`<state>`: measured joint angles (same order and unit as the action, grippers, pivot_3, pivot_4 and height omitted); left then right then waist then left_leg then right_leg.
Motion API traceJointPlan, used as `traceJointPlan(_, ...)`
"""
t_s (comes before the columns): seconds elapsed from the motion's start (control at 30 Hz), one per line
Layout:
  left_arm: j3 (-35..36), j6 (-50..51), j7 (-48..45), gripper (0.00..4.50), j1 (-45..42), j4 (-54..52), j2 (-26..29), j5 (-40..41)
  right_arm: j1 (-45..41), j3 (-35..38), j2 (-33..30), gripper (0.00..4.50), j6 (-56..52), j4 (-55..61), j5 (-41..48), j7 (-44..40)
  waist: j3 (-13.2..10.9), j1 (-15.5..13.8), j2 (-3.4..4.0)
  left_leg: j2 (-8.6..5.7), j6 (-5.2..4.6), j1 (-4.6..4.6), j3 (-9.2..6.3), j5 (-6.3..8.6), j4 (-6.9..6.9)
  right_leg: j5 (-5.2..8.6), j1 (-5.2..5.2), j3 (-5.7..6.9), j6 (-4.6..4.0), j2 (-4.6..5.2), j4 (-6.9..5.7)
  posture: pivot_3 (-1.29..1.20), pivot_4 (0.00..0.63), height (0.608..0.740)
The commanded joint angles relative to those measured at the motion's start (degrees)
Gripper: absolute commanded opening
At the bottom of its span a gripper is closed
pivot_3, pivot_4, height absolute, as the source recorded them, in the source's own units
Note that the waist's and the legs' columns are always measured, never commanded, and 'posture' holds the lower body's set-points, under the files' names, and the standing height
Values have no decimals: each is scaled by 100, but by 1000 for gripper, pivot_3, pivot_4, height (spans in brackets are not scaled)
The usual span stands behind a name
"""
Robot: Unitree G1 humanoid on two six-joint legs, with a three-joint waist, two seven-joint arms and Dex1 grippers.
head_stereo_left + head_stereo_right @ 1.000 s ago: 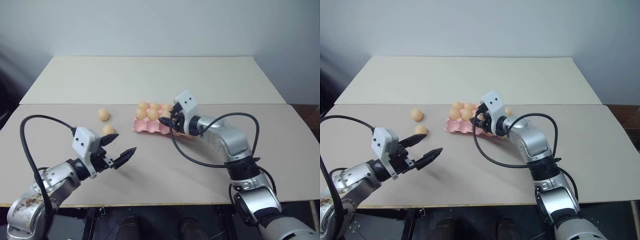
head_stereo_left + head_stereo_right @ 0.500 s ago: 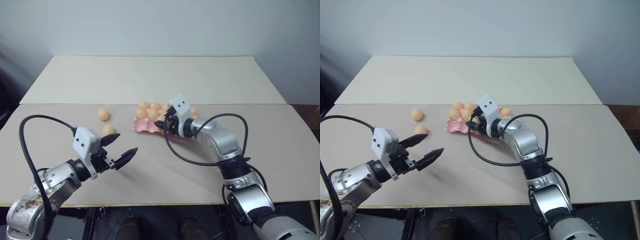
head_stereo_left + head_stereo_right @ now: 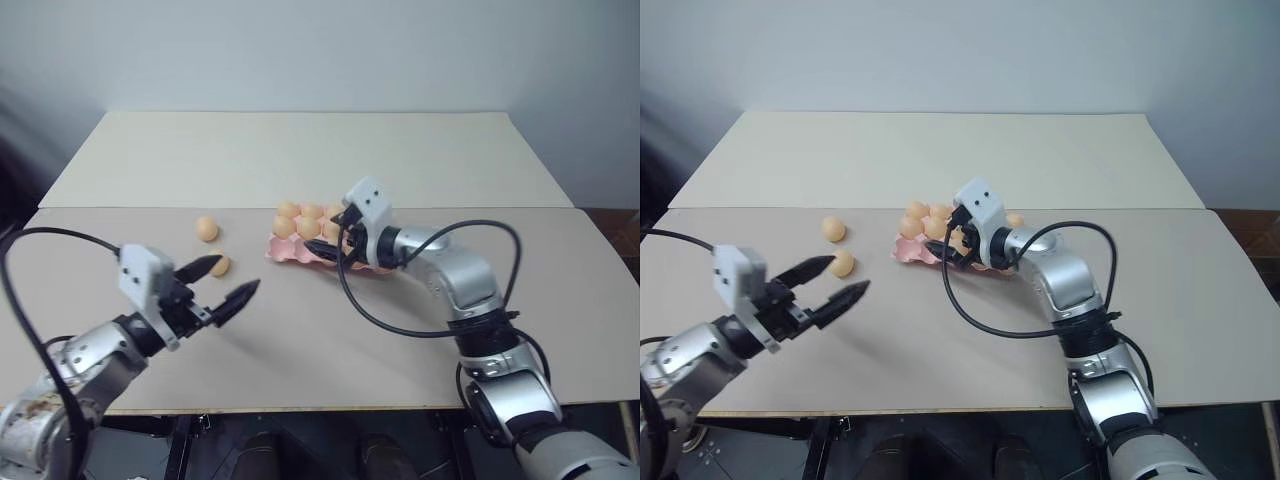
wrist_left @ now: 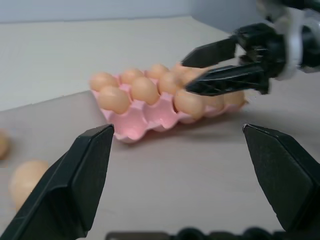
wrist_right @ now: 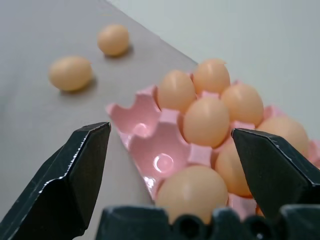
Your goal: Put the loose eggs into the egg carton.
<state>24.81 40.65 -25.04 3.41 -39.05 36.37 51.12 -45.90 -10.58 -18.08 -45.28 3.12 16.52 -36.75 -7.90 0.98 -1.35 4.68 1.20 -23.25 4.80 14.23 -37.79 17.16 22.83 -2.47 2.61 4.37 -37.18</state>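
Observation:
My right gripper is hovering close beside the egg carton's empty cups. It should move back while my left gripper takes the nearer loose egg.
The pale pink egg carton lies mid-table with several tan eggs in its cups; its two near-left cups are bare. My right gripper hovers open just over the carton's front row, directly above an egg seated in a cup. Two loose eggs lie left of the carton, one farther back and one nearer. My left gripper is open and empty, its far finger close beside the nearer loose egg. The left wrist view also shows the right gripper open over the carton.
The work surface is two beige tabletops joined by a seam just behind the carton. A pale wall stands behind. My right arm's black cable loops low over the table in front of the carton.
My right gripper's jaws have spread wide and lifted slightly over the carton's front row. My left gripper has shifted left and up, ending beside the nearer loose egg.

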Motion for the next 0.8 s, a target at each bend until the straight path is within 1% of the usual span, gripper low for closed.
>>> traceJointPlan(0.03, 685, 345, 423, 4500, -9, -17, 207, 644, -194, 337, -270, 4485, -347, 909, 550, -392, 0, 0, 0, 0, 0, 0, -2, 0, 0, 0, -1, 1, 0, 0, -1, 0, 150, 740)
traceJointPlan(0.17, 1590, 1324, 1462, 4500, 414, 11, 725, 1292, 78, 581, -1101, 4485, -225, 1547, 1060, -1286, 0, -14, -1, -1, -5, 5, -6, 3, 1, 0, -11, 3, 0, 3, 3, 0, 150, 740)
traceJointPlan(0.23, 2109, 1862, 1694, 4500, 823, -134, 1166, 1353, 182, 663, -1567, 4485, -97, 1709, 1089, -1547, -3, -14, -7, -1, -7, 5, -8, 5, 1, 0, -12, 4, 0, 4, 6, 0, 150, 740)
traceJointPlan(0.27, 2390, 2047, 1791, 4500, 949, -125, 1336, 1555, 197, 738, -1734, 4485, -88, 1732, 1142, -1627, -3, -14, -7, -1, -7, 5, -8, 5, 1, 0, -11, 4, 0, 4, 7, 0, 150, 740)
traceJointPlan(0.33, 2825, 2377, 1929, 4500, 978, 23, 1743, 1956, 198, 867, -2032, 4485, -5, 1695, 1150, -1776, -4, -16, -8, -1, -7, 8, -5, 4, 1, 0, -7, 1, -1, 4, 4, 0, 150, 740)
traceJointPlan(0.4, 2897, 2715, 2188, 4500, 735, 320, 2236, 2153, 184, 934, -2256, 4485, 114, 1609, 1065, -1865, -4, -32, -8, -1, -7, 24, -5, 5, 6, 1, -19, 4, -5, 1, 3, 0, 150, 740)
traceJointPlan(0.47, 2708, 2911, 2611, 4500, 377, 607, 2566, 2422, 170, 997, -2372, 4485, 189, 1523, 1050, -1912, -4, -46, -7, -3, -7, 49, -5, 5, 15, 4, -42, 7, -9, 1, 8, 0, 150, 740)
traceJointPlan(0.5, 2506, 2964, 2827, 4500, 180, 693, 2662, 2518, 170, 1012, -2402, 4485, 217, 1492, 1044, -1917, -4, -43, -7, -4, -6, 53, -4, 5, 16, 4, -47, 7, -9, 2, 8, 0, 150, 740)
traceJointPlan(0.57, 1931, 3028, 3360, 4500, -220, 831, 2662, 2697, 185, 967, -2452, 4485, 304, 1441, 955, -1890, -4, -41, -7, -7, -6, 52, -2, 5, 23, 4, -46, 2, -9, 3, 14, 0, 150, 740)
traceJointPlan(0.6, 1590, 3048, 3728, 4500, -448, 917, 2547, 2731, 194, 941, -2474, 4485, 345, 1428, 907, -1867, -4, -42, -7, -9, -6, 52, 0, 5, 24, 4, -45, 0, -9, 5, 15, 0, 150, 740)
traceJointPlan(0.67, 965, 3040, 4406, 4500, -877, 1162, 2127, 2680, 198, 934, -2475, 4485, 382, 1437, 893, -1826, -4, -48, -6, -9, 1, 43, -3, 1, 26, 4, -36, -1, -9, 4, 13, 0, 150, 740)
traceJointPlan(0.73, 384, 3014, 4756, 4500, -1300, 1340, 1621, 2498, 193, 932, -2451, 4485, 366, 1461, 902, -1759, -6, -47, -10, -9, 5, 39, -3, -2, 27, 4, -29, -2, -10, 4, 9, 0, 150, 740)
traceJointPlan(0.8, -116, 2890, 4870, 4500, -1659, 1350, 1173, 2216, 198, 904, -2440, 4485, 350, 1478, 883, -1696, -8, -57, -13, -8, 11, 35, -1, -6, 24, 3, -25, -2, -11, 4, 7, 0, 150, 740)
